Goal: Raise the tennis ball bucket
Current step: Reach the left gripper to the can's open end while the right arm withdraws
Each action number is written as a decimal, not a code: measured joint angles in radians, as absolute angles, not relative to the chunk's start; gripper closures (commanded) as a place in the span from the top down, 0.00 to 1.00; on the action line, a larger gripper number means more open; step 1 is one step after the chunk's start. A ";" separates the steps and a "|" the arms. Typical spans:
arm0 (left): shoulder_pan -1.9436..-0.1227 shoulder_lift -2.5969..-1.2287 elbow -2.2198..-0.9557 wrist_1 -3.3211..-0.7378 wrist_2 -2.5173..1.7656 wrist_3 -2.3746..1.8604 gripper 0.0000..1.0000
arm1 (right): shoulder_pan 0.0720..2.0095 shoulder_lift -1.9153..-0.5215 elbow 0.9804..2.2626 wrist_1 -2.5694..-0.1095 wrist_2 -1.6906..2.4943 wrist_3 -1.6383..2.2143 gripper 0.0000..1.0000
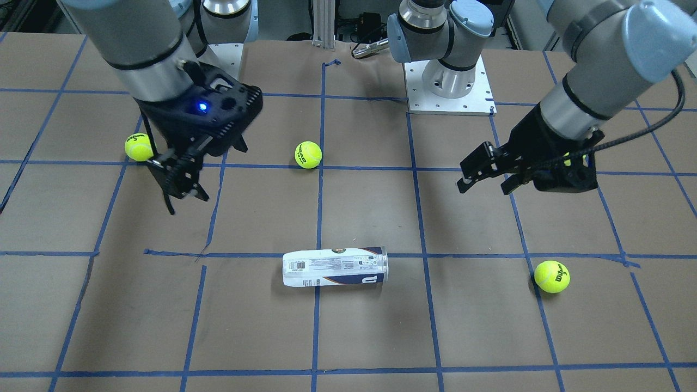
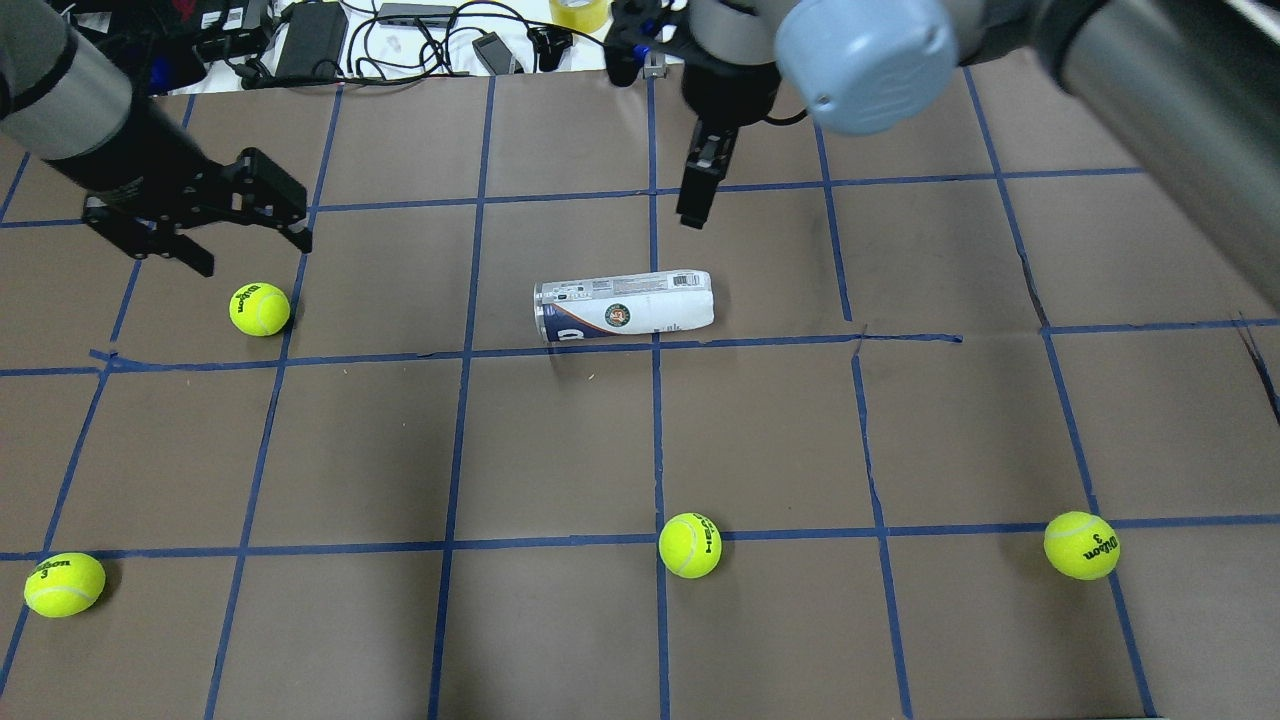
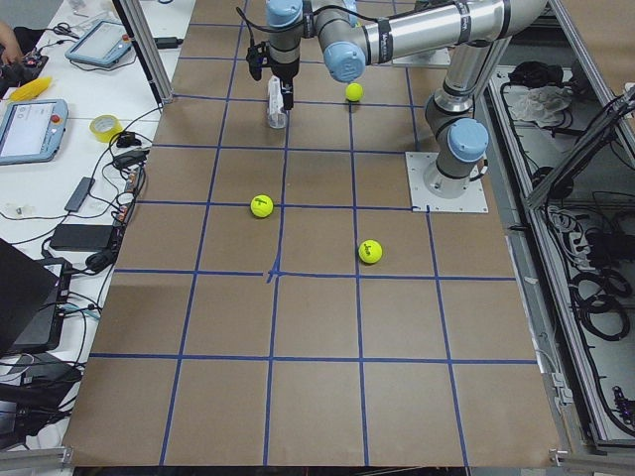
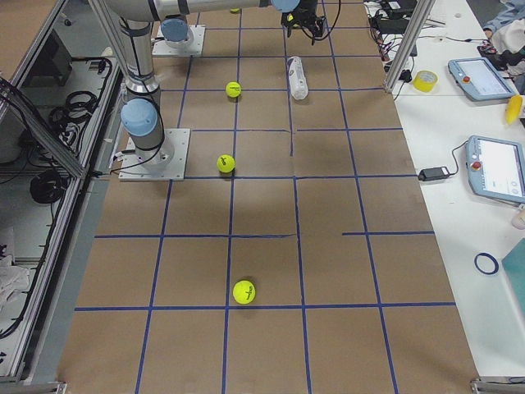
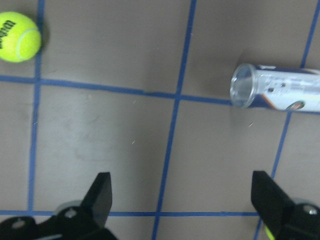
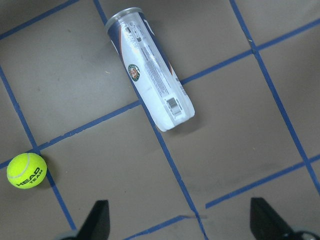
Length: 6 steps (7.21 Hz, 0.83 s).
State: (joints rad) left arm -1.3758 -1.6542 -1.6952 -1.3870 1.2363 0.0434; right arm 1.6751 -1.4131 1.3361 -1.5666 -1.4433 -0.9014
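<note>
The tennis ball bucket's open end (image 1: 376, 265) points toward my left gripper, and the table between them is clear. I should keep bringing the gripper's open fingers toward the bucket's rim (image 1: 385, 264) until they get to it.
The tennis ball bucket (image 2: 625, 305) is a clear tube with a white and navy label. It lies on its side on the brown table, empty, its open end towards my left arm (image 5: 277, 93). It also shows in the front view (image 1: 335, 267) and the right wrist view (image 6: 150, 67). My left gripper (image 2: 252, 252) is open and empty, above the table well left of the tube (image 5: 185, 200). My right gripper (image 2: 693, 215) is open and empty, hanging just beyond the tube's closed end (image 6: 180, 222).
Several yellow-green tennis balls lie loose: one just below my left gripper (image 2: 260, 308), one near the front left (image 2: 64, 584), one front middle (image 2: 690, 545), one front right (image 2: 1081, 545). Cables and gear (image 2: 400, 30) line the table's far edge.
</note>
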 measured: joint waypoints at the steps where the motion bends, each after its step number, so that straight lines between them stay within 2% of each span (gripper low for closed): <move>1: -1.382 -1.690 -1.730 -1.332 1.156 0.041 1.00 | 1.652 -1.458 1.335 -1.547 -1.455 -0.787 1.00; 3: -1.415 -1.765 -1.807 -1.190 1.044 0.040 1.00 | 1.642 -1.502 1.332 -1.536 -1.483 -0.536 1.00; 6: -1.463 -1.890 -1.835 -1.067 0.959 0.039 1.00 | 1.634 -1.548 1.339 -1.465 -1.534 -0.174 1.00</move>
